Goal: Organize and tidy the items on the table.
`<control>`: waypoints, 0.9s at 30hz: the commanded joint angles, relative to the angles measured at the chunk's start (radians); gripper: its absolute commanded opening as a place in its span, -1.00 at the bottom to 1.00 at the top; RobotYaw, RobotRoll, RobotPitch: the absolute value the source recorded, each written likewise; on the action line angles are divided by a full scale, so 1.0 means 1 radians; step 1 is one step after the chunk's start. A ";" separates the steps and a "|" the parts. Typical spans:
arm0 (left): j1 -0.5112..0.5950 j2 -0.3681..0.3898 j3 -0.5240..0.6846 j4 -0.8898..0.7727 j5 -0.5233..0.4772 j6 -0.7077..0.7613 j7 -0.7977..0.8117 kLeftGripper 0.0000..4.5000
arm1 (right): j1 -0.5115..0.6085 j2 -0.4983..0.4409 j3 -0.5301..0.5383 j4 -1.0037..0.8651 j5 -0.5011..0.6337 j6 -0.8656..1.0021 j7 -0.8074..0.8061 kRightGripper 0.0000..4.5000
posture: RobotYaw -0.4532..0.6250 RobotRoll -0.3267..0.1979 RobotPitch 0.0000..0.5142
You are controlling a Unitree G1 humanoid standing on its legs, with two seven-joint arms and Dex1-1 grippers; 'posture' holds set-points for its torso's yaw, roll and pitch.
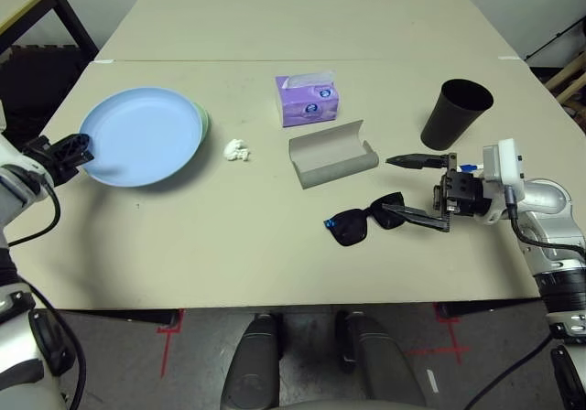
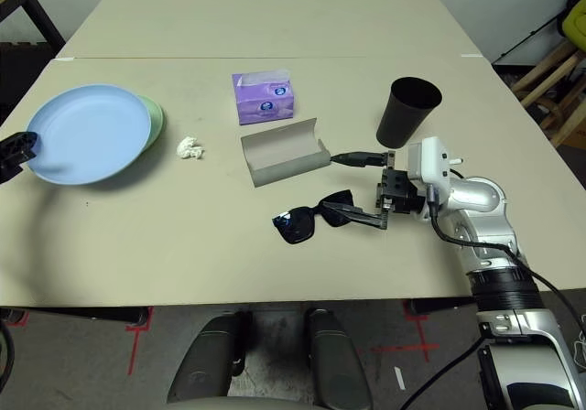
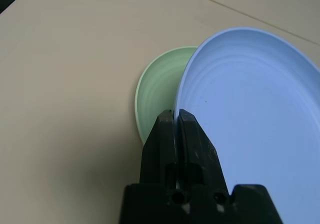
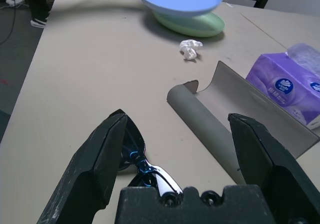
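Note:
The light blue plate [image 1: 146, 135] is hanging face up over the pale green plate [image 1: 204, 121], so I should keep centering and lowering it with my left gripper until the plates stack.
My left gripper [image 1: 78, 146] is shut on the left rim of the light blue plate [image 1: 142, 135], which hangs tilted over the pale green plate [image 3: 157, 91] on the table [image 1: 229, 236]. My right gripper [image 1: 412, 188] is open just right of the black sunglasses [image 1: 352, 227], low over one of their arms. The sunglasses [image 4: 132, 151] lie near one finger. The grey glasses case [image 1: 334, 154] lies open beside the purple tissue box [image 1: 307, 99] and the crumpled tissue [image 1: 237, 150]. The black cup [image 1: 455, 113] stands upright behind the right gripper. A blue tip of the pen [image 1: 469, 167] peeks out by the gripper.
A second beige table [image 1: 293, 16] joins at the back. A dark-framed table [image 1: 37, 7] stands at the far left, and wooden frames [image 1: 568, 80] at the far right. The front left of the table is bare.

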 commanded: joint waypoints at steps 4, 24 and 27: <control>-0.107 -0.016 -0.050 0.202 0.075 -0.123 0.025 -0.99 | 0.024 -0.011 0.004 -0.029 0.002 0.011 -0.008 1.00 | 0.03 0.25 -0.33; -0.236 -0.051 -0.080 0.403 0.137 -0.310 0.020 -0.33 | 0.027 -0.012 -0.007 -0.038 0.004 0.011 -0.028 1.00 | 0.00 0.25 -0.33; -0.168 -0.049 -0.090 0.322 0.136 -0.290 -0.019 0.17 | 0.023 -0.021 -0.018 -0.034 0.008 0.019 -0.035 1.00 | 0.00 0.25 -0.33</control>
